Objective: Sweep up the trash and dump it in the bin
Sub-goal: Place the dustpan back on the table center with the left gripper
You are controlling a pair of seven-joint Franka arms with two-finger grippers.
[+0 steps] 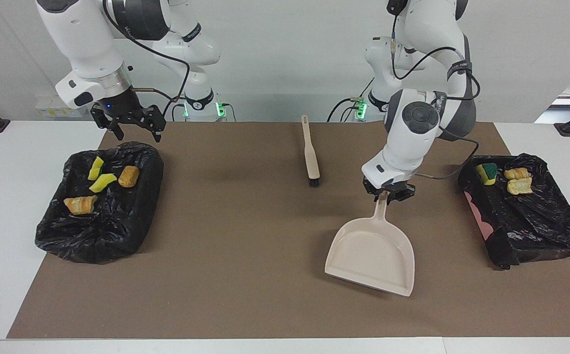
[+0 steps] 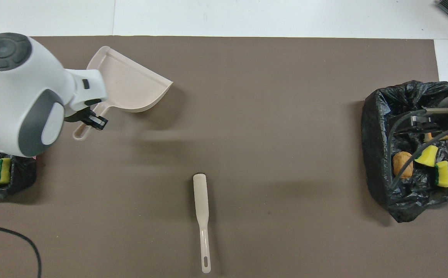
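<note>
The left gripper keeps moving, with the dustpan empty [image 2: 127, 83] and the mat ahead of the brush [image 2: 192, 104] clear, toward that spot and lets go of the dustpan flat there.
My left gripper [image 1: 387, 194] is shut on the handle of the beige dustpan [image 1: 371, 255], which is held in the air above the brown mat with its mouth away from the robots; it also shows in the overhead view [image 2: 131, 83], as does the gripper [image 2: 92, 121]. The pan is empty. Trash lies in both black-bag bins. The bin [image 1: 98, 236] at the right arm's end holds yellow sponge bits [image 1: 102, 182] and bread chunks [image 1: 80, 204]. The bin [image 1: 535, 231] at the left arm's end holds a green-backed sponge [image 1: 486, 173] and bread chunks [image 1: 517, 173]. My right gripper [image 1: 137, 136] is open and empty over its bin's rim.
A beige brush [image 1: 310, 152] with black bristles lies on the mat [image 1: 245, 275] in the middle, near the robots, handle toward them; it shows in the overhead view [image 2: 202, 216] too. White table borders the mat.
</note>
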